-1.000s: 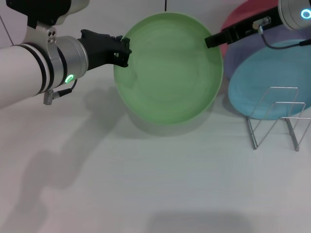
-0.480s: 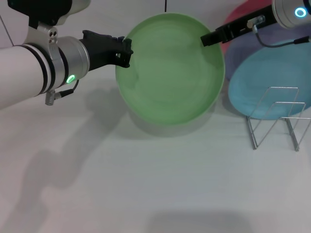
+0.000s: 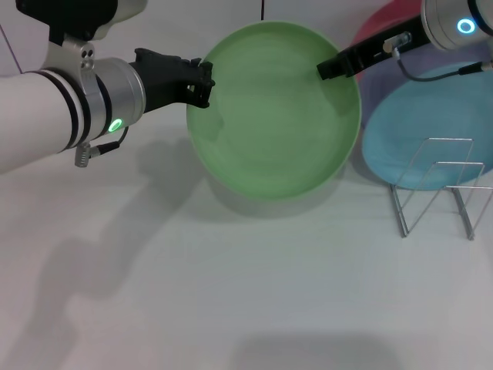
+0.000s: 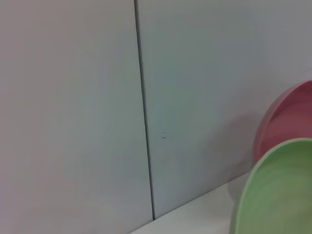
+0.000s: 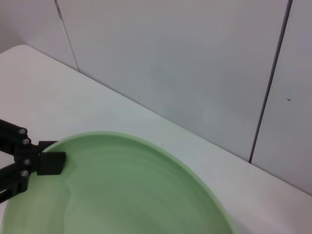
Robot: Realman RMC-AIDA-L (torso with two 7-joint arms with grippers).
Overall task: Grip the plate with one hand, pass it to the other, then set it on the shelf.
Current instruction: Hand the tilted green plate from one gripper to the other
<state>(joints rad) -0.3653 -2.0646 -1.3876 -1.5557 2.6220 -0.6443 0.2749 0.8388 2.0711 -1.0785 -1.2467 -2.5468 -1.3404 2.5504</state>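
I should first open my left gripper and move it out of the way, as both grippers are at the light-green plate's rim (image 3: 213, 88). My right gripper should then carry the plate to the wire shelf (image 3: 441, 185).
The light-green plate (image 3: 273, 112) is held above the table, with its shadow on the table below. My left gripper (image 3: 202, 83), black on a white and silver arm with a green light, is shut on the plate's left rim. The right wrist view shows that grip (image 5: 44, 163) on the plate (image 5: 122, 190). My right gripper (image 3: 325, 69), slim and black, reaches over the plate's upper right rim. The plate's edge shows in the left wrist view (image 4: 278, 195). The wire shelf (image 3: 439, 185) stands at the right with plates in it.
A teal-blue plate (image 3: 416, 131) stands in the shelf, with a lavender plate (image 3: 377, 96) and a pink plate (image 3: 377, 27) standing behind it. A grey panelled wall (image 5: 195, 58) stands close behind the table.
My left gripper and the green plate have shifted slightly to the right. My right gripper has moved a little left, over the plate's upper right rim.
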